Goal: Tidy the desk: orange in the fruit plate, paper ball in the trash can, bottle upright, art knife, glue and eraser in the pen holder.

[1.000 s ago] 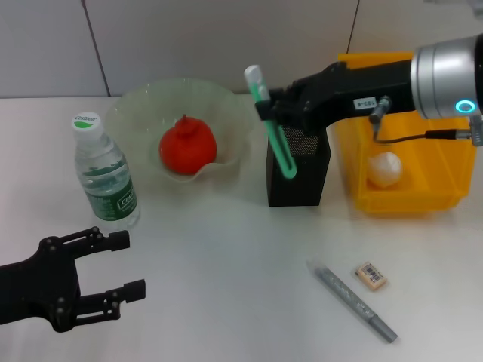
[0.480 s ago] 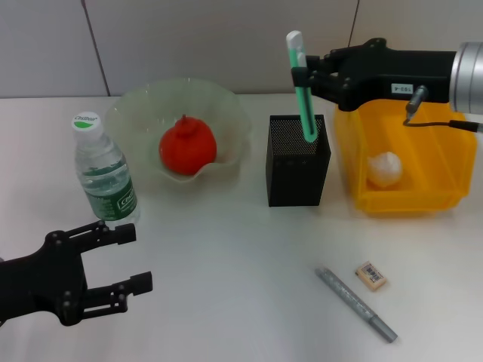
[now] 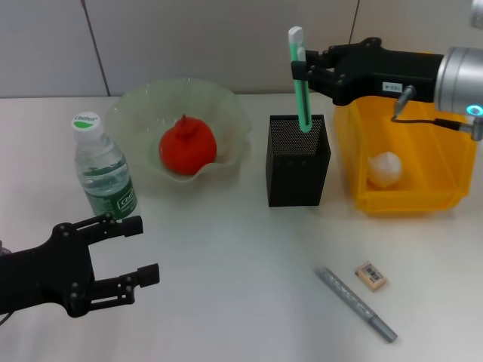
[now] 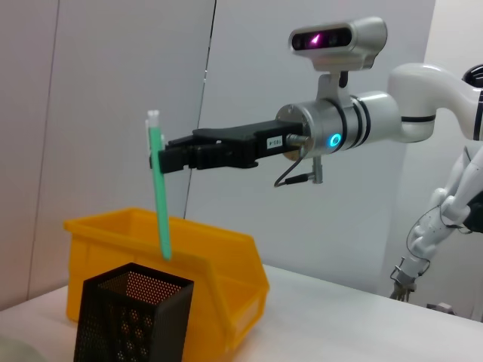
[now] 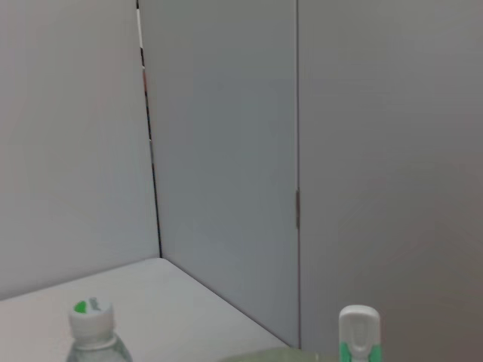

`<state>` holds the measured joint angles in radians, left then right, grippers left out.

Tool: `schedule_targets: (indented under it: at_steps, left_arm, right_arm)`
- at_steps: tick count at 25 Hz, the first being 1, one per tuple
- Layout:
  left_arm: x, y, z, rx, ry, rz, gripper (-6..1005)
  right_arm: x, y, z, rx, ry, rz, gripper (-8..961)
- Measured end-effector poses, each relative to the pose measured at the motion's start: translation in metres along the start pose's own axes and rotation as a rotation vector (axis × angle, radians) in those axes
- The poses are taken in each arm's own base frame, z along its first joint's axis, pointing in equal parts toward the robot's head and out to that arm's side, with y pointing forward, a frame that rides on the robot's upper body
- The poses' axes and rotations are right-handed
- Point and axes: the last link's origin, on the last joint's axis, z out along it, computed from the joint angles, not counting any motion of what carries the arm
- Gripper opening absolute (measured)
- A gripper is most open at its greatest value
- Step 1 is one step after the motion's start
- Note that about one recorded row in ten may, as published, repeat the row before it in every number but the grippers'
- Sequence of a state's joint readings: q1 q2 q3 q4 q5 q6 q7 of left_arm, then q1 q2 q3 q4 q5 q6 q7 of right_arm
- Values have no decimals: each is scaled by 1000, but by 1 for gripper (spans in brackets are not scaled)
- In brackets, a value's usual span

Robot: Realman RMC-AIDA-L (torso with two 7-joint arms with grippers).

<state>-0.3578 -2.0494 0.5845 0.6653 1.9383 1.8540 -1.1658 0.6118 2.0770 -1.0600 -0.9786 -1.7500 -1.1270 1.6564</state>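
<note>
The art knife is upright with its lower tip (image 3: pixel 305 126) above the pen holder's opening (image 3: pixel 296 139), so my right gripper should now move it down until its tip goes in, and then let go.
My right gripper (image 3: pixel 303 72) is shut on a slim green art knife (image 3: pixel 301 102) with a white end, held upright. Its lower tip hangs above the black mesh pen holder (image 3: pixel 297 162). The left wrist view shows the same: knife (image 4: pixel 161 211) over the holder (image 4: pixel 132 320). The orange (image 3: pixel 187 145) lies in the glass fruit plate (image 3: pixel 128 102). The bottle (image 3: pixel 104 172) stands upright at the left. A paper ball (image 3: pixel 383 167) sits in the yellow trash can (image 3: pixel 423 196). The eraser (image 3: pixel 370 275) and the grey pen-shaped glue (image 3: pixel 355 303) lie on the desk, front right. My left gripper (image 3: pixel 147 249) hangs open, front left, holding nothing.
The pen holder stands between the fruit plate and the yellow bin. A grey panel wall closes off the back of the white desk (image 3: pixel 241 249). The right wrist view shows the knife's white end (image 5: pixel 359 332) and the bottle cap (image 5: pixel 92 311).
The right gripper swung the knife from a tilt beside the holder to upright above it. The left gripper drifted a little to the right.
</note>
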Motion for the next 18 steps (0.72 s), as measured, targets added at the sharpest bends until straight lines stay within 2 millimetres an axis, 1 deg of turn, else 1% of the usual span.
schedule_targets:
  at_steps: [1,4,10,16,18]
  left_arm:
    - [0,0,0,1,1,0,787]
    - [1,-1,0,4,4,-1,787]
    - [0,-2,2,13,3,-4,787]
    - [0,-3,4,16,4,-8,787]
    - [0,-3,4,18,4,-8,787]
  right_arm:
    - [0,0,0,0,0,0,171]
    - [5,-2,10,5,12,2,171]
    - [19,-2,27,18,53,-4,172]
    - [24,-5,27,45,61,8,172]
    - [28,-5,26,50,66,15,200]
